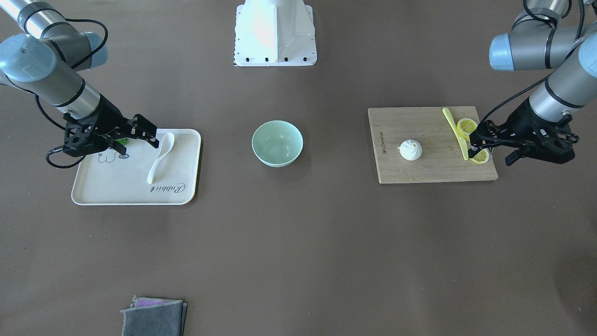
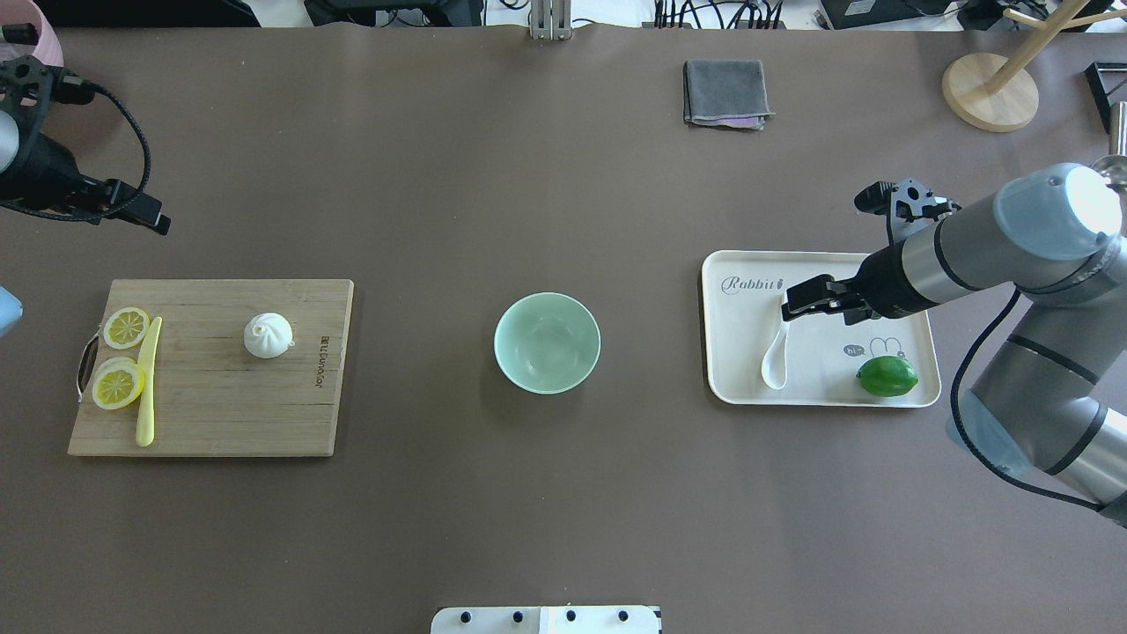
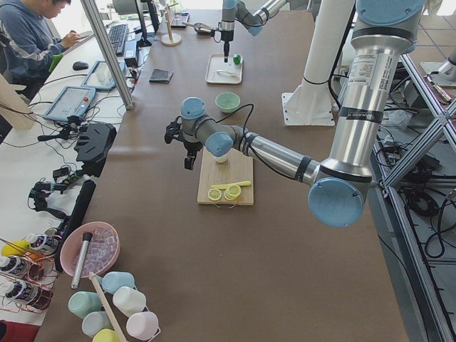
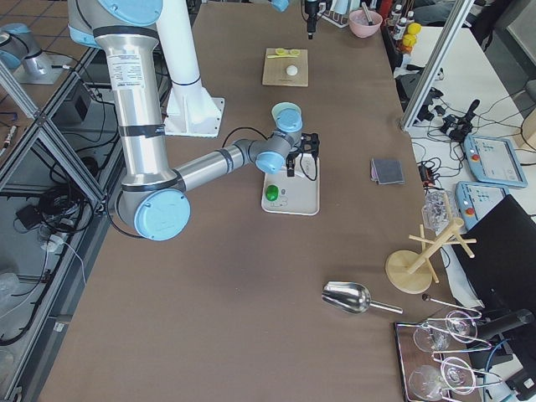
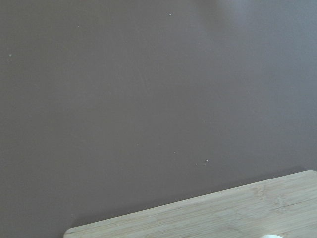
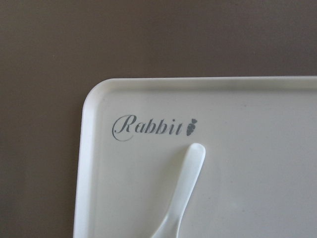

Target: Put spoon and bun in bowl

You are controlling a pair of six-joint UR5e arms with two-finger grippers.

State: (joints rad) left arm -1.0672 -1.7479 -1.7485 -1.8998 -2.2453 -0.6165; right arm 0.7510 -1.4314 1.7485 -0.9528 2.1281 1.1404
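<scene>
The cream-white spoon looks about the same length as the bowl's opening [image 1: 277, 142]. I expect its handle [image 1: 156, 170] to stick out over the bowl's rim when I lower the spoon in.
The cream-white spoon [image 1: 161, 156] lies on a white tray [image 1: 116, 186], scoop toward the robot; it also shows in the overhead view [image 2: 775, 348] and the right wrist view [image 6: 185, 188]. My right gripper [image 1: 142, 137] hovers over the spoon's handle end, open and empty, also seen from overhead [image 2: 797, 299]. The white pleated bun [image 1: 411, 150] sits on a wooden cutting board [image 1: 433, 170]. My left gripper [image 1: 478, 140] is open, empty and raised, beyond the board's far edge in the overhead view [image 2: 150, 216]. The mint-green bowl [image 1: 277, 143] stands empty between tray and board.
A green lime [image 2: 887, 376] lies on the tray [image 2: 731, 379]. Two lemon slices [image 2: 126, 327] and a pale-yellow knife [image 2: 147, 383] lie at the board's outer end. A folded grey cloth [image 2: 724, 91] lies at the far side, and a wooden stand [image 2: 990, 92] stands at the far right.
</scene>
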